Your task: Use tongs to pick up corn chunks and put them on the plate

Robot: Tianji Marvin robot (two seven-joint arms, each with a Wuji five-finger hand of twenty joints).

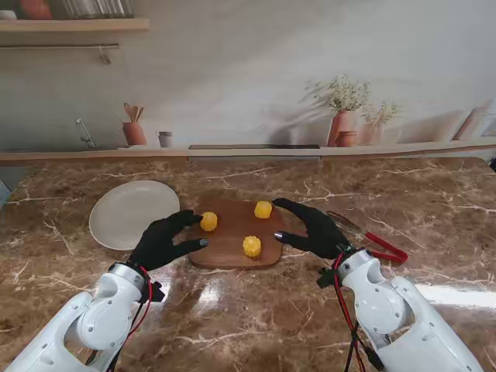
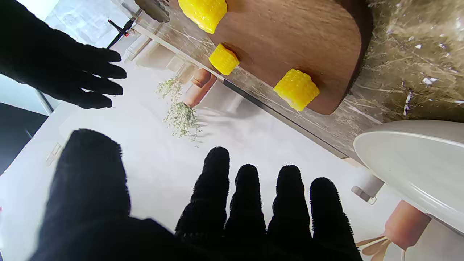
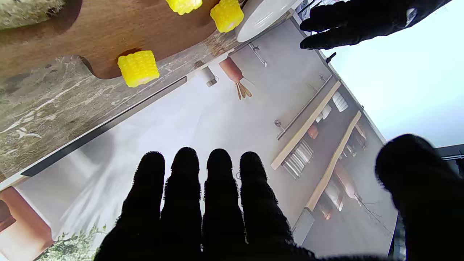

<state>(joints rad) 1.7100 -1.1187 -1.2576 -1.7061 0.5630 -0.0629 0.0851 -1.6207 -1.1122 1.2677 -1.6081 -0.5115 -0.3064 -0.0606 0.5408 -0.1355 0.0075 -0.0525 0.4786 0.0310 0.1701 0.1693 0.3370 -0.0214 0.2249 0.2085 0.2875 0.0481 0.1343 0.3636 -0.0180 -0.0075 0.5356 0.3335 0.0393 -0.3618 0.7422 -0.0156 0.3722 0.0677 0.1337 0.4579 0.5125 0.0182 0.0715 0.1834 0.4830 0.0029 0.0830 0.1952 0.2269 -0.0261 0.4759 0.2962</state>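
I expect the tongs [image 1: 348, 224] to pinch shut when I squeeze them and open back up as I loosen, since the red handles spread apart from a joined end [image 1: 404, 256].
Three yellow corn chunks lie on a wooden cutting board [image 1: 232, 232]: one on its left [image 1: 208, 222], one at its far right [image 1: 263, 209], one nearer to me [image 1: 252, 246]. The white plate [image 1: 132, 213] sits left of the board. Red-handled tongs [image 1: 370, 236] lie on the counter right of the board, beside my right hand. My left hand [image 1: 164, 240] hovers open over the board's left edge, fingers spread. Over the board's right edge my right hand [image 1: 311, 229] is open too, holding nothing. The left wrist view shows the corn chunks [image 2: 296, 88] and plate [image 2: 413, 163].
The brown marble counter [image 1: 434, 201] runs to a back ledge holding a pot with utensils [image 1: 134, 128], a small cup [image 1: 164, 139] and vases with dried flowers [image 1: 345, 116]. A shelf [image 1: 70, 25] hangs at the upper left.
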